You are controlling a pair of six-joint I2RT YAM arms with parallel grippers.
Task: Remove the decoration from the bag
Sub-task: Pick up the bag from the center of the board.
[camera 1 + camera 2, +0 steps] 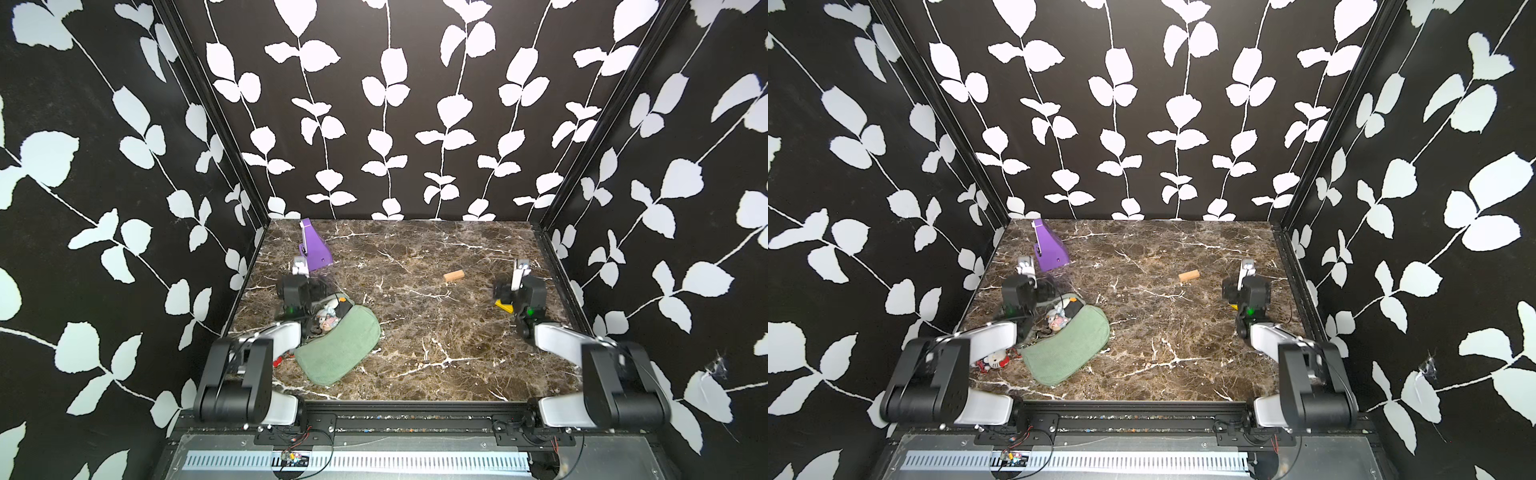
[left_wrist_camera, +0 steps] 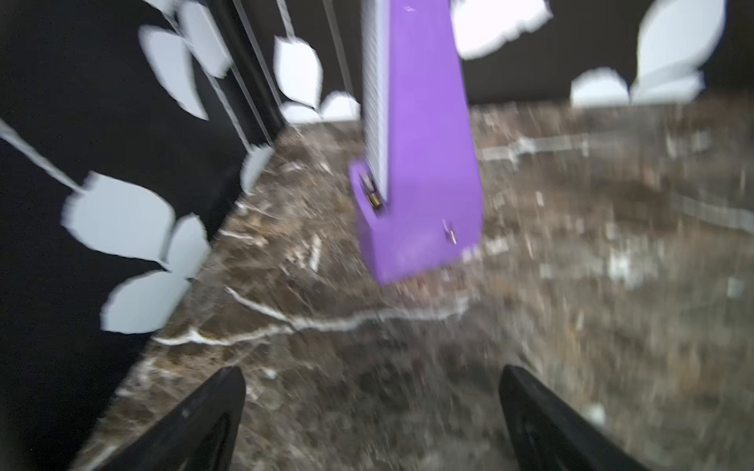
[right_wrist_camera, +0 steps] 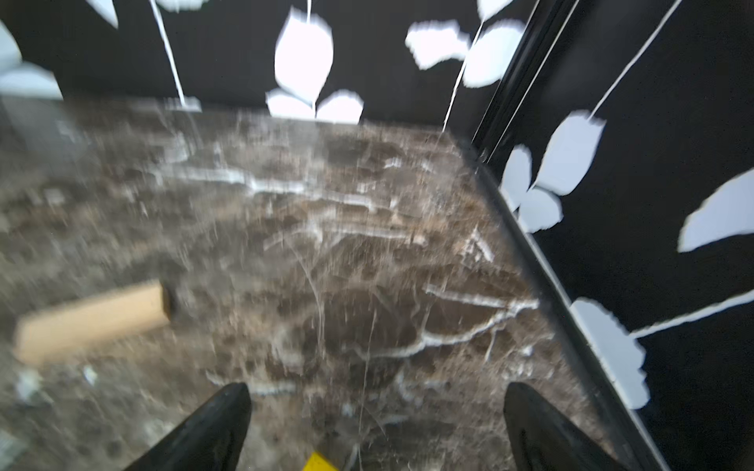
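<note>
My right gripper is far from the bag [image 1: 1069,349], which is lying flat. So my left gripper should come back, grab the strap [image 1: 1050,301] and bring the bag toward my right gripper.
The sage-green bag [image 1: 340,345] [image 1: 1067,349] lies on the marble table near the front left, its strap curling under my left arm. The decoration, a small pale plush figure [image 1: 326,318] [image 1: 1057,321], rests at the bag's far edge. A red-and-white charm [image 1: 994,359] lies just left of the bag, partly hidden by my left arm. My left gripper [image 1: 300,266] [image 2: 373,391] is open and empty, beyond the bag and facing the purple wedge. My right gripper [image 1: 520,268] [image 3: 377,407] hovers open and empty at the right side, far from the bag.
A purple plastic wedge [image 1: 313,247] [image 2: 420,163] stands at the back left, close ahead of my left gripper. A small wooden block [image 1: 453,276] [image 3: 94,318] lies mid-table. A yellow piece [image 1: 505,308] [image 3: 320,463] sits under my right wrist. Patterned walls enclose three sides.
</note>
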